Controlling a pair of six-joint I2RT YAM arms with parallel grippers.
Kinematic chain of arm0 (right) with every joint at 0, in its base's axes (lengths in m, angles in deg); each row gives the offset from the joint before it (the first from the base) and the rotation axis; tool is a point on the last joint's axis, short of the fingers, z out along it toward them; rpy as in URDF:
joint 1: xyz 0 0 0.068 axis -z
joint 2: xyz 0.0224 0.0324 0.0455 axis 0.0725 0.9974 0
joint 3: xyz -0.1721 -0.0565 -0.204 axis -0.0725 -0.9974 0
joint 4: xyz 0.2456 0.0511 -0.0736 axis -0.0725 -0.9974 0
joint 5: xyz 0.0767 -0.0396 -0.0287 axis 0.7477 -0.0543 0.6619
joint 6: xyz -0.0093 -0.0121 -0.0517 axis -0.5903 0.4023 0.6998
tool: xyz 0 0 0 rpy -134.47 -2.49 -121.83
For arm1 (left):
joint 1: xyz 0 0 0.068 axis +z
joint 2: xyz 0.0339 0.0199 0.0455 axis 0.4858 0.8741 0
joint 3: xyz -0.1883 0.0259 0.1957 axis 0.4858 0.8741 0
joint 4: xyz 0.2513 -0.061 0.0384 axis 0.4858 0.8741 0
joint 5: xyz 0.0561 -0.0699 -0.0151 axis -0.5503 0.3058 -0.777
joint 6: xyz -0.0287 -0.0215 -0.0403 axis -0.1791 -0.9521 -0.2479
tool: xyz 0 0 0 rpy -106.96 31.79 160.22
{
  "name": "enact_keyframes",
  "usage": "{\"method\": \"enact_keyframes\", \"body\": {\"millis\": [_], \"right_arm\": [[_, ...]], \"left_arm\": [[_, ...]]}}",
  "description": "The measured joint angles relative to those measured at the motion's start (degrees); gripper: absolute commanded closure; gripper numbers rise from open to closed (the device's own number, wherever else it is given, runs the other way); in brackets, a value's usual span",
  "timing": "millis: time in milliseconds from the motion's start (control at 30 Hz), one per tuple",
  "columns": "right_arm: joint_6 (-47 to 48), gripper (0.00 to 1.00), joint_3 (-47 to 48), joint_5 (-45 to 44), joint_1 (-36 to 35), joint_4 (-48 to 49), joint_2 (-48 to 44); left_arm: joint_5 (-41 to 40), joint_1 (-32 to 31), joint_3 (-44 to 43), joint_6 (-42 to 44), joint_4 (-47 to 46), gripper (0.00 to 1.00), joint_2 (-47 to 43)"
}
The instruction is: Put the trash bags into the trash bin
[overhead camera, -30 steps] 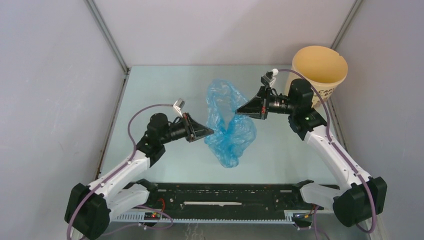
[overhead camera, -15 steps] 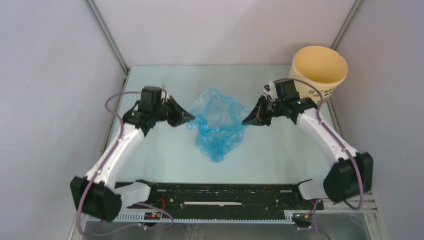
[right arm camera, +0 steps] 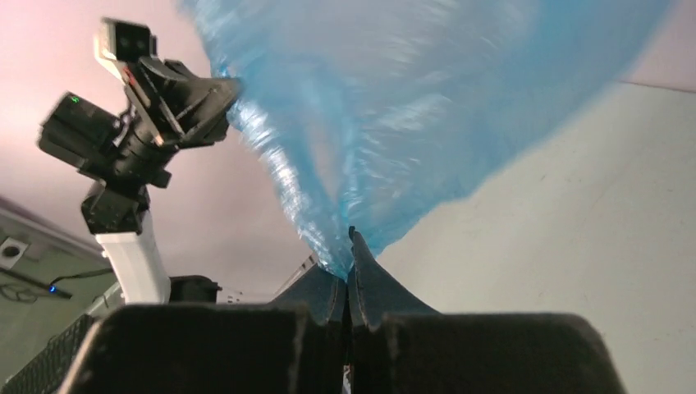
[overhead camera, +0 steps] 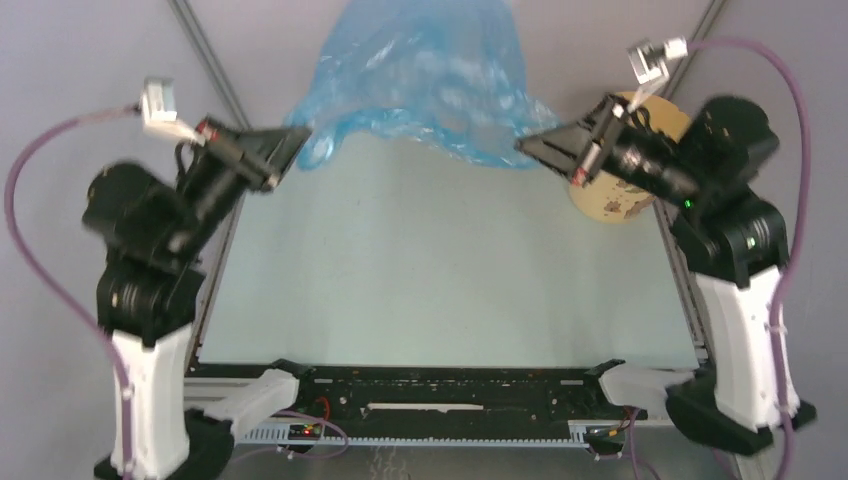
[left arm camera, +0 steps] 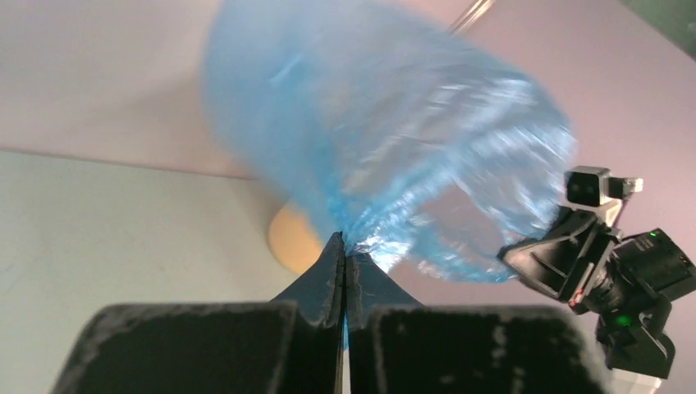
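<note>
The trash bag [overhead camera: 425, 65] puffs up high beyond the robot's grippers, so the left gripper and the right gripper should swing down toward the table [overhead camera: 420, 250] to fill the bag with air.
The light-blue trash bag [overhead camera: 420, 70] hangs high in the air, stretched between my two grippers. My left gripper [overhead camera: 300, 135] is shut on its left edge. My right gripper [overhead camera: 522, 146] is shut on its right edge. The bag billows wide and blurred in the left wrist view [left arm camera: 386, 139] and in the right wrist view [right arm camera: 410, 107]. The pale yellow trash bin [overhead camera: 615, 195] stands at the far right of the table, mostly hidden behind my right gripper and arm. A part of the bin shows in the left wrist view [left arm camera: 291, 242], behind the bag.
The pale green table [overhead camera: 440, 270] lies below both raised arms. Grey walls with metal corner posts [overhead camera: 210, 70] close in the back and sides. A black rail [overhead camera: 440, 390] runs along the near edge.
Both arms have risen sharply from near the table, lifting the bag off the surface and spreading it wide. The grippers have moved further apart.
</note>
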Motion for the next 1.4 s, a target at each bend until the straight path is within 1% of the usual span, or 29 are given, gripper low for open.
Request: {"method": "enact_keyframes", "body": {"millis": [67, 100, 167, 200, 300, 333, 400, 467, 533, 633, 700, 767, 800, 867, 933, 967, 1000, 1067, 1100, 1133, 1167, 1200, 1233, 1267, 1300, 1333, 1367, 1400], "right_arm": [[-0.13, 1.00, -10.73, 0.22, 0.02, 3.61, -8.13], [-0.28, 1.00, -17.42, 0.31, 0.42, 6.34, -11.58], [-0.28, 1.00, -29.05, 0.39, 0.68, 9.33, -14.43], [-0.04, 1.00, -35.41, 0.20, 0.46, 10.60, -14.14], [1.36, 1.00, -52.15, -2.89, -1.70, 10.97, -9.64], [1.88, 1.00, -58.03, -4.66, -2.84, 10.05, -7.63], [2.51, 1.00, -67.08, -7.06, -5.70, 7.02, -6.47], [2.60, 1.00, -73.72, -9.09, -8.37, 2.71, -10.05], [2.54, 1.00, -74.95, -9.84, -11.06, 1.14, -14.43], [2.34, 1.00, -73.53, -10.86, -11.32, 1.36, -21.66], [2.14, 1.00, -71.06, -10.73, -10.23, 1.84, -23.04], [1.68, 1.00, -66.75, -9.66, -7.76, 2.67, -21.51], [1.16, 1.00, -64.39, -8.72, -6.19, 2.75, -19.82], [-0.46, 1.00, -56.43, -5.53, -1.68, 3.02, -13.77], [-2.16, 1.00, -44.65, -1.95, 2.12, 2.38, -4.81], [-2.60, 1.00, -38.93, -1.11, 3.02, 0.70, -1.16], [-2.91, 1.00, -30.27, -0.57, 3.67, -1.90, 3.58], [-2.56, 1.00, -10.40, -0.59, 3.56, -5.77, 12.72], [-2.19, 1.00, -0.31, -0.94, 2.73, -7.48, 16.41], [-1.92, 1.00, 7.74, -1.16, 1.86, -8.63, 18.78], [-1.86, 1.00, 14.34, -1.14, 0.81, -8.13, 20.00], [-1.90, 1.00, 17.44, -0.79, -0.35, -6.34, 18.97], [-2.21, 1.00, 16.39, -0.24, -1.18, -4.24, 15.65], [-2.84, 1.00, 12.55, 0.20, -1.86, -1.60, 11.19], [-3.54, 1.00, 6.71, 0.79, -2.29, 1.75, 5.79], [-4.26, 1.00, 1.09, 0.94, -2.43, 4.59, 1.25], [-5.29, 1.00, -7.63, 1.07, -2.21, 9.29, -4.76], [-6.40, 1.00, -15.04, 1.20, -1.55, 12.04, -10.54]], "left_arm": [[-2.47, 0.02, 9.44, 0.74, -1.40, 1.00, -8.96], [-3.21, 0.07, 13.62, 0.81, -1.95, 1.00, -11.80], [-3.98, 0.33, 25.77, 0.83, -3.58, 1.00, -15.98], [-4.09, 0.48, 32.20, 0.83, -3.80, 1.00, -16.22], [-2.69, 0.79, 51.71, 0.85, -4.02, 1.00, -12.41], [-2.10, 0.81, 58.90, 0.81, -3.45, 1.00, -9.81], [-1.16, 0.76, 68.78, 0.74, 0.52, 1.00, -8.79], [-0.48, 0.74, 75.12, 0.61, 5.46, 1.00, -13.81], [0.44, 0.74, 76.35, 0.11, 8.07, 1.00, -21.86], [1.42, 0.74, 74.25, -0.81, 7.45, 1.00, -27.56], [1.81, 0.74, 70.16, -1.29, 7.52, 1.00, -26.12], [1.95, 0.76, 63.49, -1.40, 8.28, 1.00, -21.20], [1.99, 0.81, 58.49, -1.40, 8.72, 1.00, -17.46], [2.34, 1.29, 46.05, -1.44, 9.64, 1.00, -8.35], [3.23, 2.34, 32.13, -1.92, 10.93, 1.00, 1.05], [3.96, 3.10, 23.71, -2.36, 12.72, 1.00, 6.34], [4.61, 3.63, 17.00, -2.67, 13.42, 1.00, 10.21], [6.08, 4.50, -1.25, -3.45, 15.76, 1.00, 18.99], [6.38, 4.39, -9.49, -3.32, 16.15, 1.00, 22.03], [6.34, 3.89, -17.42, -3.08, 15.80, 1.00, 24.33], [6.14, 3.08, -22.29, -2.47, 14.75, 1.00, 24.96], [6.14, 1.81, -25.86, -1.70, 12.83, 1.00, 24.28], [6.27, 0.57, -26.49, -1.09, 10.78, 1.00, 22.01], [6.36, -0.76, -23.32, -0.44, 6.75, 1.00, 17.55], [6.23, -1.73, -15.93, 0.22, 1.97, 1.00, 10.86], [5.79, -2.10, -8.72, 0.52, -0.68, 1.00, 4.37], [4.50, -2.08, -1.29, 0.76, -2.62, 1.00, -1.73], [2.97, -2.01, 4.55, 0.85, -4.24, 1.00, -6.93]]}}
